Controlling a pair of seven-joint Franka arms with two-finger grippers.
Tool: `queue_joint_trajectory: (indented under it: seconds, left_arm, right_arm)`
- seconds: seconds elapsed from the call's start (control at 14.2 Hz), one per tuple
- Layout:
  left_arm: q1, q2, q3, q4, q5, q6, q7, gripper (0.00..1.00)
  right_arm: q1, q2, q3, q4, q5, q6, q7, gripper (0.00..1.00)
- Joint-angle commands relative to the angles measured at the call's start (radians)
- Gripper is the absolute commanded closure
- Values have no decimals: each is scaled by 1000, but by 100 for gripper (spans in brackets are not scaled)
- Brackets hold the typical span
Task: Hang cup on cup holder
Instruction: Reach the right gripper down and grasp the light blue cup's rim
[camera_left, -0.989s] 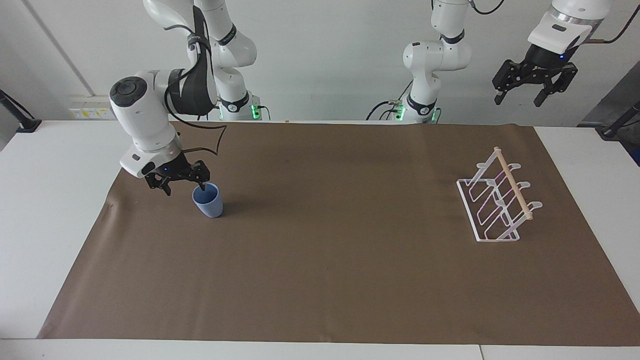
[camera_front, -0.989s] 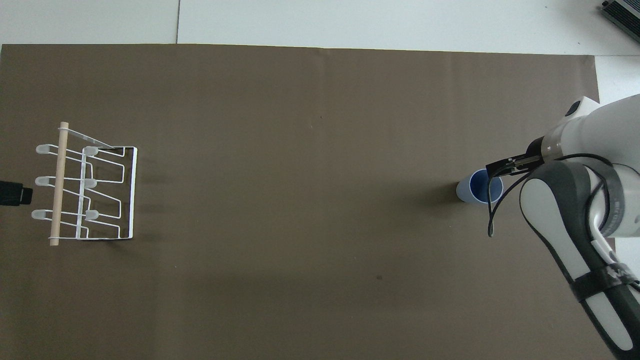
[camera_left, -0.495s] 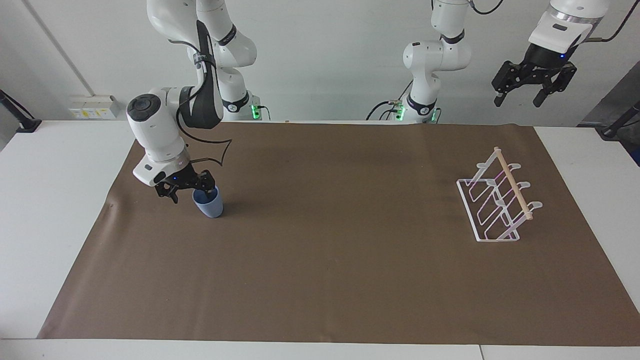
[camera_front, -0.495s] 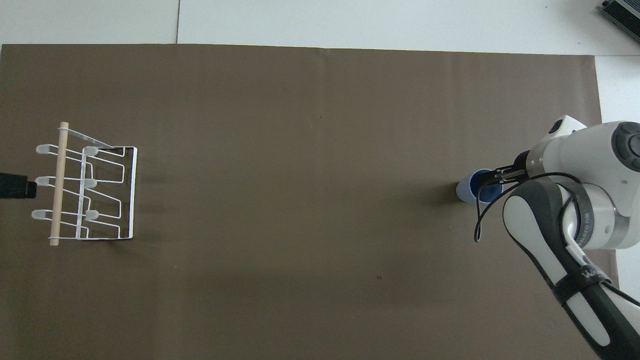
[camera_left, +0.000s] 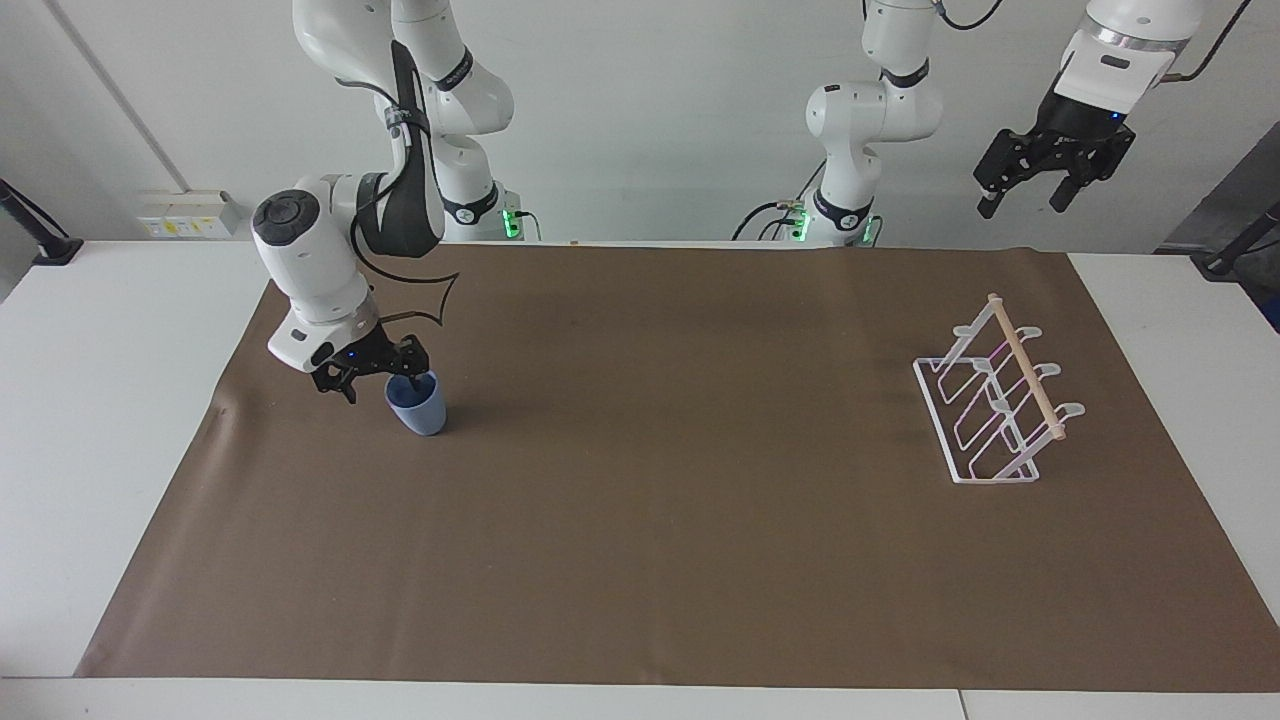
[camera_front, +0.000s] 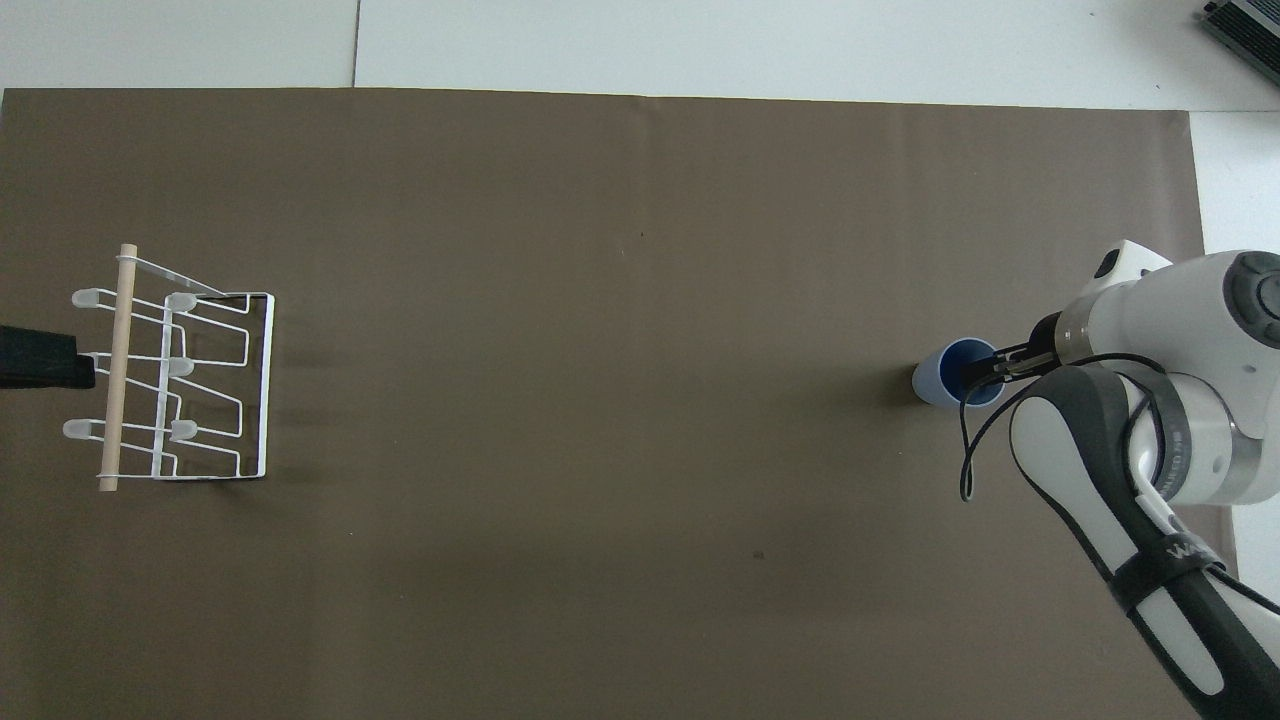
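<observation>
The light-blue cup (camera_front: 931, 380) should be empty when I tip it sideways, because only plain blue shows inside the cup's opening (camera_front: 963, 365).
The light-blue cup (camera_left: 421, 411) (camera_front: 941, 378) stands upright on the brown mat toward the right arm's end of the table. My right gripper (camera_left: 383, 386) (camera_front: 992, 366) is low at the cup's rim and open. One finger reaches into the cup's mouth and the other stays outside its wall. The white wire cup holder (camera_left: 1022, 365) (camera_front: 266, 380) with its wooden rod stands toward the left arm's end. My left gripper (camera_left: 1021, 203) (camera_front: 42, 358) hangs open and high in the air near the cup holder, holding nothing.
A brown mat (camera_left: 640, 520) covers most of the white table (camera_left: 110, 420). Nothing else lies between the cup and the cup holder. The right arm's elbow and cable (camera_front: 1090, 450) hang over the mat's edge beside the cup.
My right gripper has swung in and come down onto the cup's rim, one finger now inside it. The left gripper has moved slightly toward the middle of the table. The cup has stayed in place.
</observation>
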Motion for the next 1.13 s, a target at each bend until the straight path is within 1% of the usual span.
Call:
queue_joint_trajectory:
  seconds: [0.0, 0.07, 0.14, 0.21, 0.28, 0.35, 0.49, 0.57, 0.71, 0.85, 1.06]
  left_arm:
    - [-11, -41, 3, -51, -7, 18, -26, 0]
    - [-11, -41, 2, -52, -7, 18, -26, 0]
    - [-11, -41, 2, -52, -7, 18, -27, 0]
    - [-11, -42, -1, -53, -7, 20, -27, 0]
    - [-11, -42, -4, -53, -7, 18, -27, 0]
    - [-11, -42, -5, -55, -7, 17, -27, 0]
    - [-11, -50, -5, -67, -7, 18, -26, 0]
    - [-11, -50, -5, -68, -7, 18, -27, 0]
    - [-11, -50, -5, -68, -7, 18, -27, 0]
    - [-11, -50, -6, -68, -7, 18, -27, 0]
    - [-11, -50, -6, -68, -7, 18, -26, 0]
  right_arm:
    - [-29, -37, 6, -43, 21, 4, -89, 0]
    - [-28, -40, 6, -49, 21, 4, -99, 0]
    - [-29, -45, 6, -59, 21, 5, -106, 11]
    - [-28, -46, 8, -60, 21, 4, -106, 30]
    - [-28, -46, 8, -60, 23, 1, -104, 45]
    - [-28, -46, 8, -62, 26, 1, -96, 63]
    - [-26, -46, 6, -60, 78, -5, -92, 100]
    - [-26, -46, 6, -60, 98, -5, -78, 100]
    - [-26, -46, 6, -57, 99, -7, -75, 100]
    - [-20, -40, 8, -33, 99, -36, -80, 100]
    - [-15, -19, 15, 131, 124, -203, -84, 100]
